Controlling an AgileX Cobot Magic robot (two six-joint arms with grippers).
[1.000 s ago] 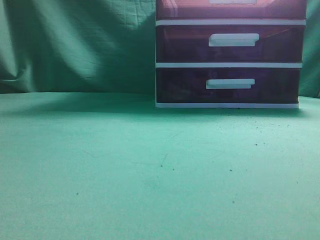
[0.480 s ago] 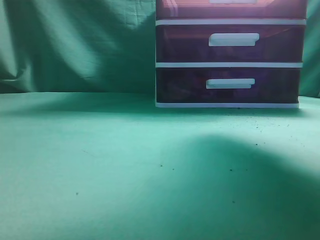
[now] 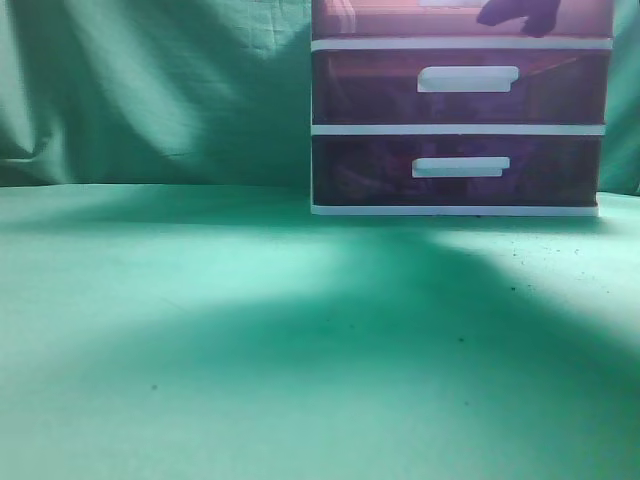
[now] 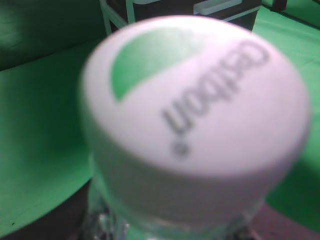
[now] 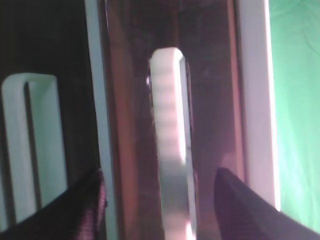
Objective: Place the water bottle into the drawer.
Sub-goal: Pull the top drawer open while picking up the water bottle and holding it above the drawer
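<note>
I expect the top drawer [image 3: 400, 21] to slide out alone toward me when I pull its handle, because a white rail [image 3: 400, 44] separates it from the drawer below.
The water bottle [image 4: 195, 115] fills the left wrist view: a white cap with a green mark and dark lettering, with clear plastic below it. My left gripper holds it just under the cap; its jaws are mostly hidden. The drawer [image 3: 400, 20] is the top purple one in the white-framed unit, cut off by the top edge of the exterior view. My right gripper [image 3: 515, 12] is a dark shape in front of it. In the right wrist view my right gripper [image 5: 160, 187] is open, one finger on each side of the drawer's white handle [image 5: 169, 125].
Two lower purple drawers [image 3: 460, 85] [image 3: 460, 170] with white handles sit under the top one. The unit stands at the back right of the green cloth table [image 3: 200, 330]. Green cloth hangs behind. A wide shadow lies across the table.
My right gripper has come into the exterior view at the top drawer's front. A dark shadow has spread across the table from the right.
</note>
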